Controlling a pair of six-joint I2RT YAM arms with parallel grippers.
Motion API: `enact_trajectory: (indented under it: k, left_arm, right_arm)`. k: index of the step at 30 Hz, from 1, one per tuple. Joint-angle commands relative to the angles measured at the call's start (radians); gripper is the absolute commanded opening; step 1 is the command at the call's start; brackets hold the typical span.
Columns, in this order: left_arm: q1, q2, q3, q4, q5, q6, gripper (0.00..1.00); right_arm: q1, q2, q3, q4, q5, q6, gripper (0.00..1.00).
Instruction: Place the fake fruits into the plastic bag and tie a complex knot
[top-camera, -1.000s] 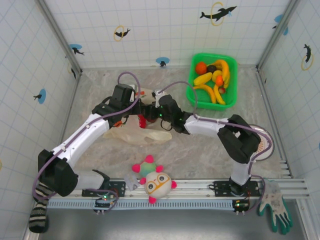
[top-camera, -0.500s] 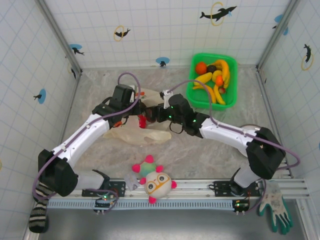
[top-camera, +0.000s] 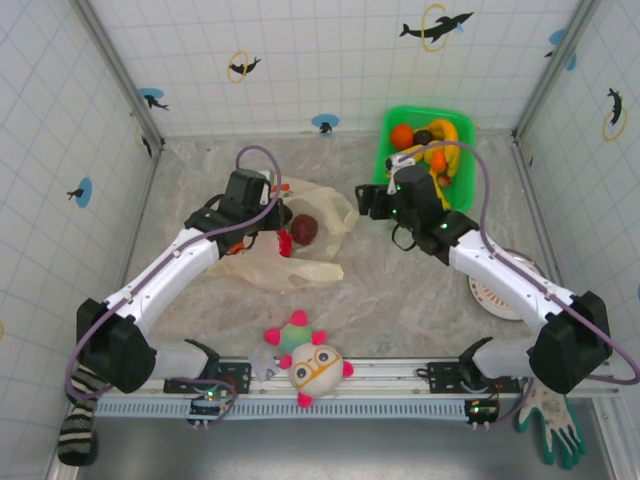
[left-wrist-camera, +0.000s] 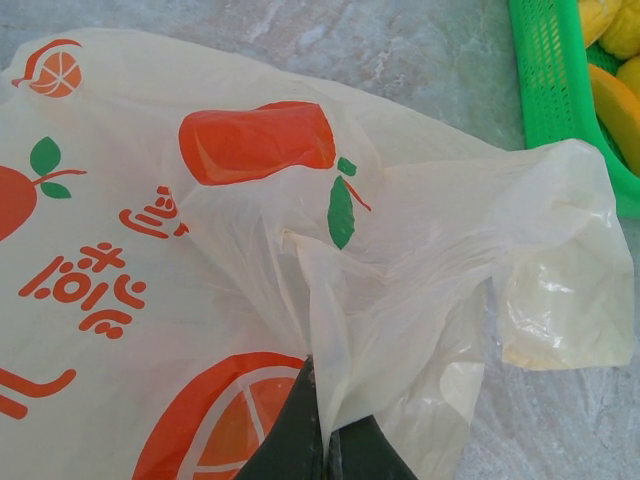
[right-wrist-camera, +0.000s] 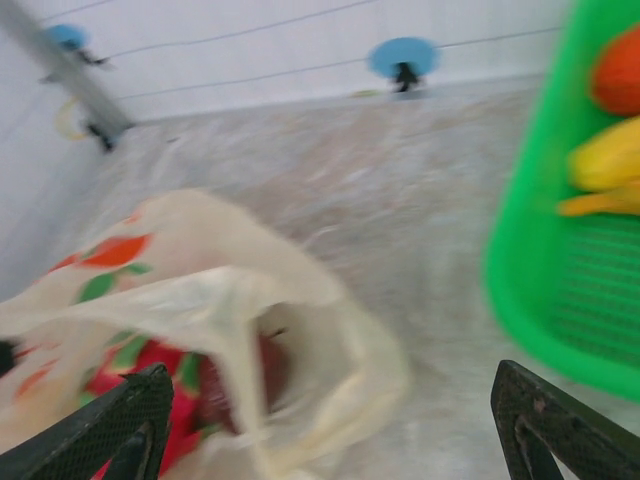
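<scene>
I can keep moving my right gripper to the orange against the bananas (top-camera: 439, 160) until its fingers close around it, since my left gripper holds the bag's opening (top-camera: 322, 228) wide.
The plastic bag (top-camera: 318, 205) lies crumpled left of centre, pale yellow with orange prints, its mouth held up. My left gripper (top-camera: 282, 220) is shut on a fold of the bag's rim; in the left wrist view the film (left-wrist-camera: 340, 330) runs down between the closed fingertips of that gripper (left-wrist-camera: 326, 445). A dark red fruit (top-camera: 304, 229) lies inside the bag, blurred in the right wrist view (right-wrist-camera: 270, 365). My right gripper (top-camera: 366, 200) hangs open and holds nothing between the bag and the green basket (top-camera: 384, 186). The basket holds fake fruits: bananas (top-camera: 442, 150) and an orange (top-camera: 401, 135).
A white plush ball with pink knobs (top-camera: 312, 362) sits by the front rail. A white round disc (top-camera: 495, 295) lies at the right under the right arm. Tiled walls close in the back and both sides. A glove (top-camera: 550, 420) hangs off the front right.
My right arm has pulled back out of the bag's mouth and swung right toward the basket. A dark red fruit now lies in the bag. The left arm has held still.
</scene>
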Motion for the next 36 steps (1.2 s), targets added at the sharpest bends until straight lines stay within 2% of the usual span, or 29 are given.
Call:
enact_trajectory:
  k: [1,5,10,13,19,25,29,36]
  left_arm:
    - [0.008,-0.020,-0.011,0.015,0.015,0.012,0.00]
    - [0.008,-0.024,-0.008,0.014,0.018,0.015,0.00]
    - [0.008,-0.030,-0.009,0.013,0.019,0.017,0.00]
    - [0.009,-0.029,-0.008,0.018,0.022,0.017,0.00]
    - [0.009,-0.026,-0.005,0.020,0.029,0.024,0.00]
    - [0.009,-0.035,-0.005,0.017,0.029,0.034,0.00]
    - [0.008,-0.042,-0.004,0.021,0.030,0.038,0.00]
    - [0.008,-0.058,-0.017,0.038,0.045,0.043,0.00]
  right_arm:
    - [-0.082,-0.003,0.013,-0.080,0.052,-0.016,0.84]
    - [-0.181,0.081,0.079,-0.111,0.062,-0.047,0.84]
    - [-0.258,0.223,0.189,-0.142,0.170,-0.057,0.84]
    - [-0.298,0.313,0.229,-0.104,0.194,0.010,0.84]
    - [-0.355,0.482,0.326,-0.058,0.156,0.264,0.86]
    - [-0.363,0.544,0.326,0.061,0.216,0.497,0.87]
    - [-0.403,0.595,0.308,0.156,0.134,0.687,0.87]
    - [-0.437,0.657,0.368,0.125,0.098,0.747,0.86]
